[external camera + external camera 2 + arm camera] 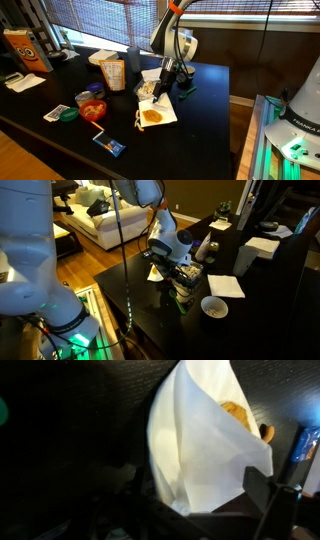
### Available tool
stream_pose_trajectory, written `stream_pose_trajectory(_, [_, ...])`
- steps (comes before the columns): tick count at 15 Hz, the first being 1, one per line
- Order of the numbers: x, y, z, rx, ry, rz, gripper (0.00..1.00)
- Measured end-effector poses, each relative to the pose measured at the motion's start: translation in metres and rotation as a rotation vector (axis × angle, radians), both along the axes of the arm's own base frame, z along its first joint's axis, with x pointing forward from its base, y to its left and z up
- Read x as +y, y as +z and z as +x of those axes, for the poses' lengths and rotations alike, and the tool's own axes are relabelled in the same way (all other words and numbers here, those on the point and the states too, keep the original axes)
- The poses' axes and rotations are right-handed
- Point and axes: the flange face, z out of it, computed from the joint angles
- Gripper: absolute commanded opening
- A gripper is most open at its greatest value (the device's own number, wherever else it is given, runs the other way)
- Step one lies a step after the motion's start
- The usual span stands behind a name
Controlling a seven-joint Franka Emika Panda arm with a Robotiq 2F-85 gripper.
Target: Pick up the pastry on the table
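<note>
The napkin's raised edge (pixel 166 442) stands up beside the pastry in front of my gripper. Next, I move back toward the green spoon before I reach for the napkin's edge again.
The pastry (pixel 152 116) is a flat golden-brown round lying on a white paper napkin (pixel 163 108) on the black table (pixel 200 120). My gripper (pixel 164 86) hangs just above the far edge of the napkin, a little behind the pastry. In the wrist view the napkin (pixel 195 445) fills the middle, and the pastry (pixel 237 413) peeks out at its upper right. My two dark fingers stand wide apart at the bottom, with the napkin's corner between them (pixel 195 495). The gripper is open and holds nothing. In an exterior view the gripper (pixel 185 278) partly hides the pastry.
A clear box of pale chunks (pixel 146 90) sits right beside the gripper. A snack bag (pixel 113 73), a cup of orange bits (pixel 92 108), a green lid (pixel 68 114) and a blue packet (pixel 110 145) lie nearby. A white bowl (pixel 213 307) and another napkin (pixel 225 285) are close.
</note>
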Motion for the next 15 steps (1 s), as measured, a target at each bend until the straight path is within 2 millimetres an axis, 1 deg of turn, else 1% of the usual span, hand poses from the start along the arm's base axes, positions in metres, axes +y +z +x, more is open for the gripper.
stream_pose_trajectory(5, [-0.026,0.01,-0.011,-0.003,-0.044,-0.045,1.0])
stream_pose_trajectory(12, [-0.074,0.027,-0.023,-0.047,-0.159,-0.196,1.0])
stream_pose_trajectory(15, [-0.08,0.029,-0.022,-0.077,-0.167,-0.26,1.0])
